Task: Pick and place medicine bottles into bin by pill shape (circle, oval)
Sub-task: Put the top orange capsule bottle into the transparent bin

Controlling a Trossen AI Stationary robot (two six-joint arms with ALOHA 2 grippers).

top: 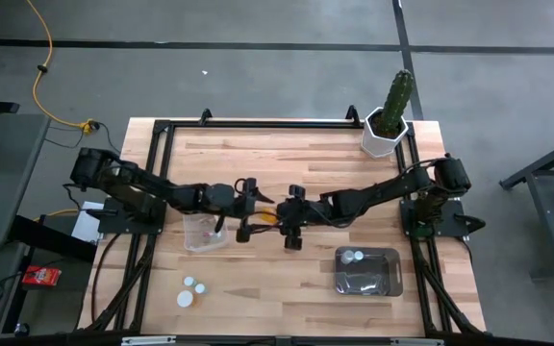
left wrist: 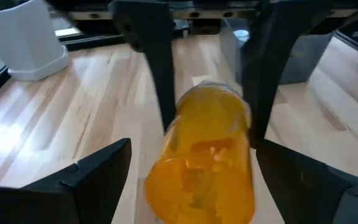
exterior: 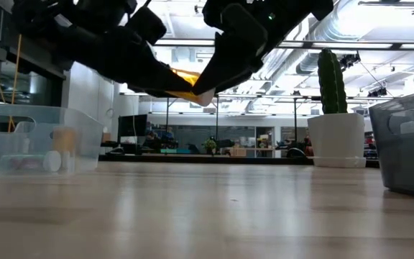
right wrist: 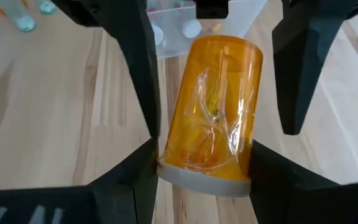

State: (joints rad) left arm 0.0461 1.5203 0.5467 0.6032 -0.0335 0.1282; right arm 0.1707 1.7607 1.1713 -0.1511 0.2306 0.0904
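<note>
The robot's right gripper holds the orange bottle's cap while the clear bin (top: 205,234) stands on the left gripper's side, so next the left gripper takes the bottle's base end (right wrist: 230,47) first.
An orange medicine bottle (top: 269,216) with a white cap is held in the air over the table's middle. It also shows in the low view (exterior: 182,78). My right gripper (right wrist: 202,149) comes from the table's right and is shut on the bottle's cap end. My left gripper (left wrist: 192,146) comes from the table's left and is open. Its fingers stand on either side of the bottle's base end (left wrist: 197,186). Several small bottles with white caps (top: 192,288) stand loose near the front left edge. My right gripper pinches the bottle's white-cap end (right wrist: 173,174) between its two fingers. The fingers slant down from the table's right to the bottle. The bottle is lifted clear of the table, tilted, with its cap end (exterior: 205,97) lower and its base toward my left gripper.
A clear bin (top: 205,231) holding bottles stands just left of the grippers. A grey bin (top: 366,271) with two white-capped bottles (top: 352,256) stands at the front right. A white pot with a cactus (top: 385,130) stands at the far right corner.
</note>
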